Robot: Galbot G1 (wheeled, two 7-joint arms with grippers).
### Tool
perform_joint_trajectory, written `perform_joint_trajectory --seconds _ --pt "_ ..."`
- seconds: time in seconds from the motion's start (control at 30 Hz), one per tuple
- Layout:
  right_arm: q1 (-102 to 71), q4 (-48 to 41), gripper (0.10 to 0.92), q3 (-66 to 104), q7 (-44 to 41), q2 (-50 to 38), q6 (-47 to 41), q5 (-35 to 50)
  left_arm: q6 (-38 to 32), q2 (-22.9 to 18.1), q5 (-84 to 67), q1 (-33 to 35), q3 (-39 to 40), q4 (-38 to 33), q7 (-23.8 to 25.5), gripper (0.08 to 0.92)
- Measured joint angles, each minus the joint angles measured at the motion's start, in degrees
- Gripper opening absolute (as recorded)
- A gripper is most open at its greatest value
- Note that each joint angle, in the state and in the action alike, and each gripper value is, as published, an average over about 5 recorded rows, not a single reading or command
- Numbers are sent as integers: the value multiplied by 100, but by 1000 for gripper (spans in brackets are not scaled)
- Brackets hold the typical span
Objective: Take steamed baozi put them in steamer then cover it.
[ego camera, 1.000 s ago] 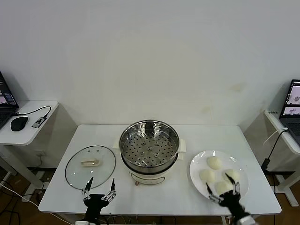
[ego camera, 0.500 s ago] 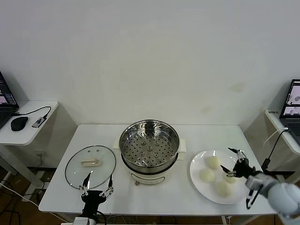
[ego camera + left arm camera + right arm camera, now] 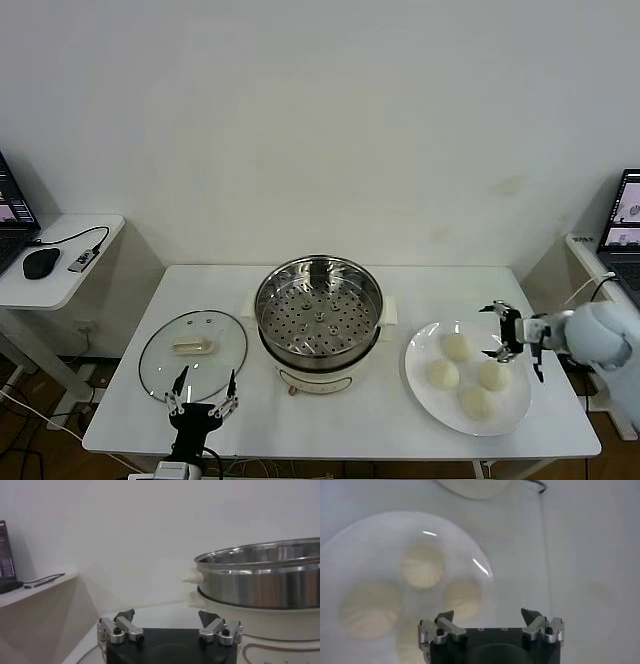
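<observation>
My gripper will lift the back baozi, which will come free alone and stay round, because the white plate shows between the baozi.
Four cream-white baozi lie on a flat white plate at the table's right. The steel steamer with its perforated tray stands uncovered at the centre. The glass cover lies flat to its left. My right gripper is open and empty, hovering over the plate's right part above the baozi. In the right wrist view the open gripper looks down on the baozi and the plate. My left gripper is open and empty at the front edge, near the cover. It also shows in the left wrist view, with the steamer ahead.
A side table with a mouse and cable stands at the left. Another side table with a laptop stands at the right, close to my right arm. A wall backs the table.
My right arm has swung from the table's front edge round to the right side, and the open gripper now hangs over the plate. My left gripper has moved forward slightly.
</observation>
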Motion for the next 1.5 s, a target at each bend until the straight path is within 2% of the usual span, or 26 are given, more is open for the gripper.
perform_joint_trajectory --seconds 0.27,0.63,1.0,1.5 --pt "1072 -611 823 -1248 -244 177 -109 162 -17 -1 140 -36 -48 26 24 823" --pt "1709 -1147 823 -2189 -352 621 -289 253 -89 4 286 -32 -105 118 55 823" --pt "1911 -1483 822 -2588 -378 957 -418 171 -143 -12 427 22 -134 123 70 823" --pt "2057 -1766 773 -2807 -341 1236 -490 21 -199 -33 540 9 -131 179 68 823"
